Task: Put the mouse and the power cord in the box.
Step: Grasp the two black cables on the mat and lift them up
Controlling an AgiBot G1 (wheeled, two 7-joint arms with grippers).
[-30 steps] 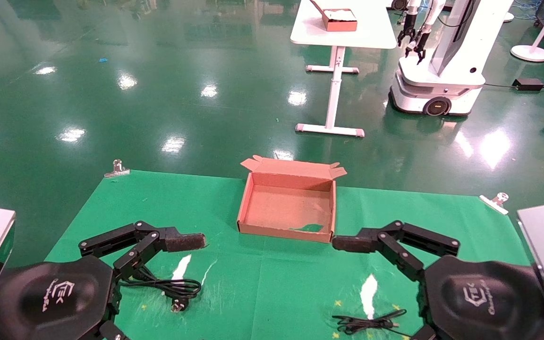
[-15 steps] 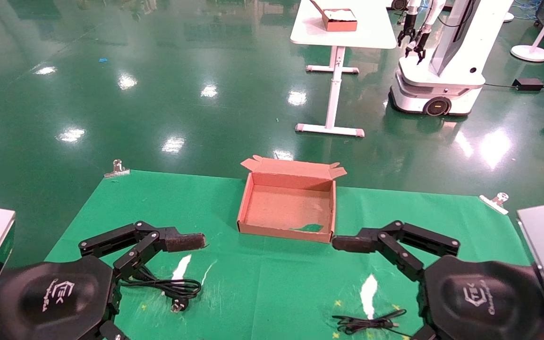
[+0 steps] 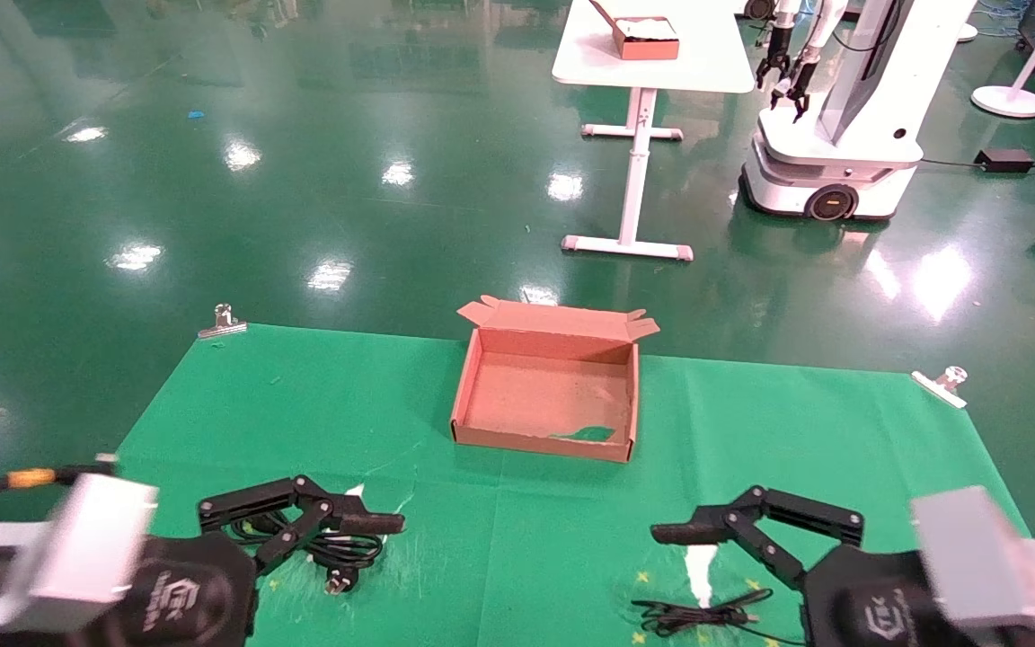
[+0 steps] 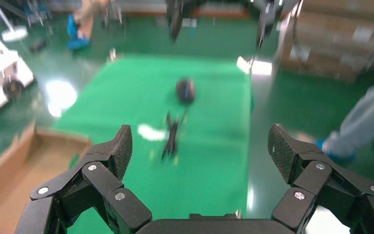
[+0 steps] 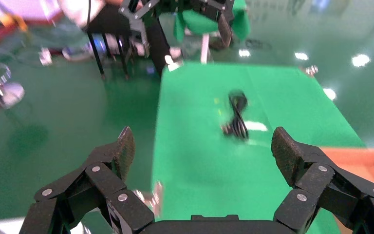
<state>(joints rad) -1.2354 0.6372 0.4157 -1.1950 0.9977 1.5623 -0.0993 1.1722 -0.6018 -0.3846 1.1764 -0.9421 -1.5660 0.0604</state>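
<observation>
The coiled power cord [image 3: 346,549] is lying free on the green cloth under my open left gripper, so I should keep going down until both fingers are on either side of its narrow middle [image 5: 237,115].
The box [image 3: 544,395] stands open at the middle of the green cloth, its lid upright at the far side; a corner of it shows in the left wrist view [image 4: 9,165]. The power cord [image 3: 342,550] lies coiled at the front left, partly under my open left gripper [image 3: 369,530] [image 4: 202,148]; the right wrist view shows it farther off [image 5: 237,117]. The mouse [image 4: 185,90] shows only in the left wrist view, with its thin cable [image 4: 170,141] [image 3: 697,615] lying at the front right. My right gripper [image 3: 679,539] [image 5: 204,148] hangs open high above the cloth, well clear of that cable, holding nothing.
Metal clips [image 3: 222,321] [image 3: 944,382] pin the green cloth [image 3: 302,404] at its far corners. Beyond, on the glossy floor, are a white table with another box [image 3: 648,36] and a second robot [image 3: 841,108].
Both arms have drawn back toward the table's near edge and sit lower. The left gripper now overlaps the power cord. Cord, mouse cable and box have not moved.
</observation>
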